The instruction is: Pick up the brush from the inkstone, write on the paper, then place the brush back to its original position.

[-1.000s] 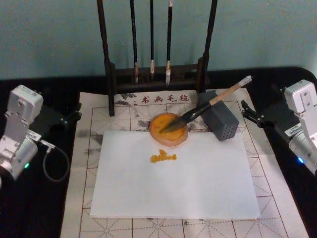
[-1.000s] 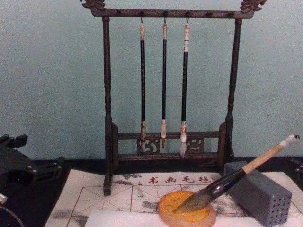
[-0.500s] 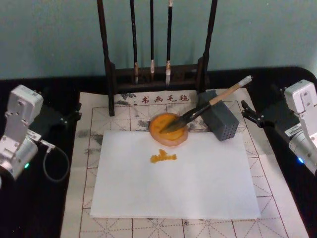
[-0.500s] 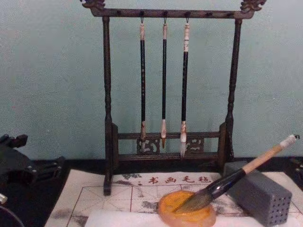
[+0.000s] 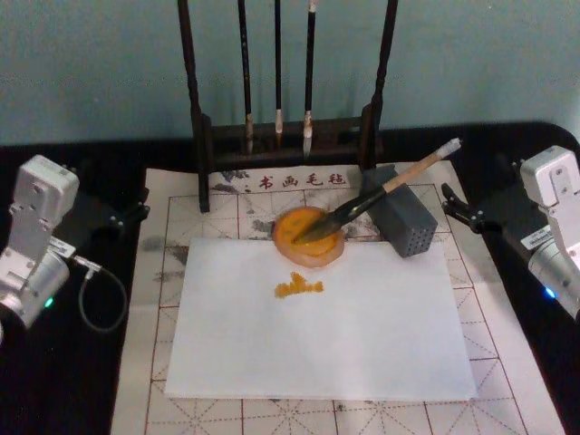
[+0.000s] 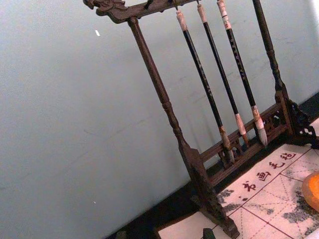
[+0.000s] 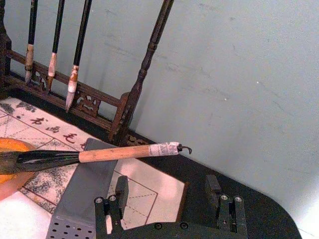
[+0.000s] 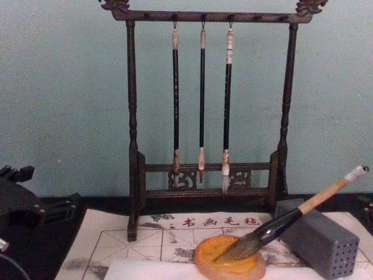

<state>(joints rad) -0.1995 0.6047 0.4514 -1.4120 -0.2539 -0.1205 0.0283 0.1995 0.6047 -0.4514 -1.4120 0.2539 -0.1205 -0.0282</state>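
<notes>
The bristles (image 8: 240, 247) only rest across the inkstone's open top, so the brush (image 8: 285, 223) should come away as I pick it up, and the inkstone should stay where it is.
The brush (image 5: 385, 188) lies slanted, its bristles in the orange inkstone (image 5: 308, 237) and its tan handle propped on the grey block, white end pointing to the back right. In the chest view the brush (image 8: 291, 219) leans the same way over the inkstone (image 8: 229, 259). The white paper (image 5: 362, 335) lies in front of the dish and bears a small orange mark (image 5: 299, 288). My right gripper (image 5: 450, 207) waits open at the mat's right edge, a short way in front of the handle's end; the right wrist view shows the gripper (image 7: 167, 191) holding nothing. At the mat's left edge my left gripper (image 5: 136, 204) stands open, well away from the brush.
A dark wooden rack (image 5: 285, 136) with three thin hanging brushes (image 8: 201, 99) stands at the back. The grey block with holes (image 5: 403, 217) sits right of the dish. A beige felt mat (image 5: 507, 362) with red grid lines lies beneath everything on the black table.
</notes>
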